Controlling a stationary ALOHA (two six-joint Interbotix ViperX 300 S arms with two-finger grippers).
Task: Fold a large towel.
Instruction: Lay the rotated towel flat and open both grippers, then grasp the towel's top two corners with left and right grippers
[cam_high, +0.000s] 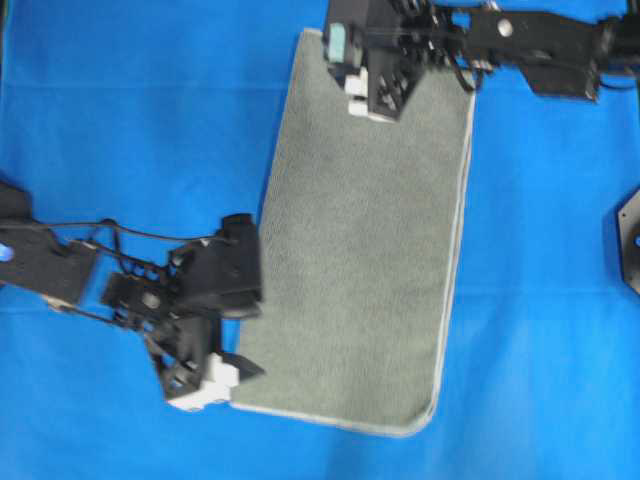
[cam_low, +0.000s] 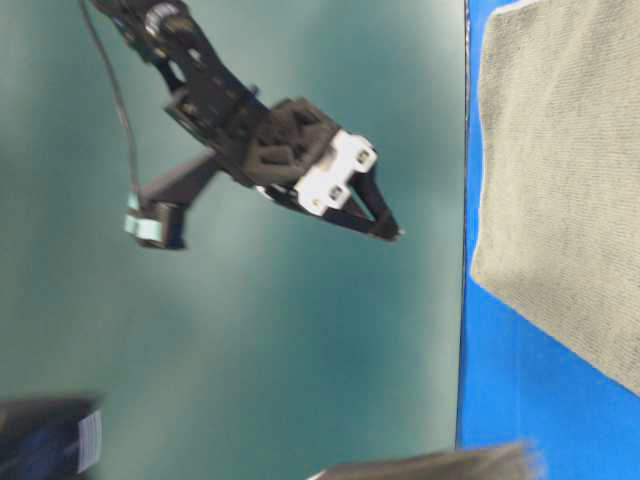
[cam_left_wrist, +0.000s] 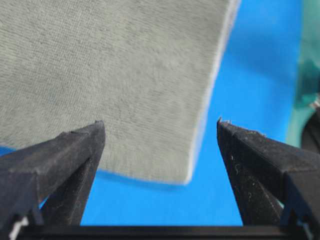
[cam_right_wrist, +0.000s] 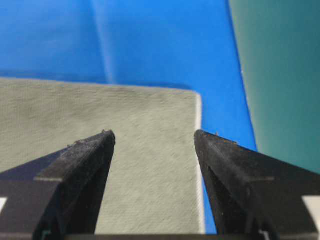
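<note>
My right gripper should stop reaching across the towel's far end (cam_high: 313, 58), past the towel's corner by the pale hem, and go back to that corner (cam_high: 468, 84) before folding.
The towel (cam_high: 365, 250) is a grey-green terry cloth lying flat on the blue sheet, long side running from far to near, with a pale hem along its right edge. My left gripper (cam_high: 232, 385) hovers at its near left corner. In the left wrist view the left gripper (cam_left_wrist: 160, 125) is open, and the towel's corner (cam_left_wrist: 165, 150) lies between the fingers, untouched. My right gripper (cam_high: 378, 100) is above the towel's far end. It stands open (cam_right_wrist: 154, 134) over the towel (cam_right_wrist: 145, 150), holding nothing. The table-level view shows the right gripper (cam_low: 385, 225) raised above the towel (cam_low: 560, 170).
The blue sheet (cam_high: 130, 150) covers the table all round the towel. A black mount (cam_high: 628, 240) sits at the right edge. The table edge (cam_low: 464, 200) runs close beside the towel's far end, with teal backdrop beyond.
</note>
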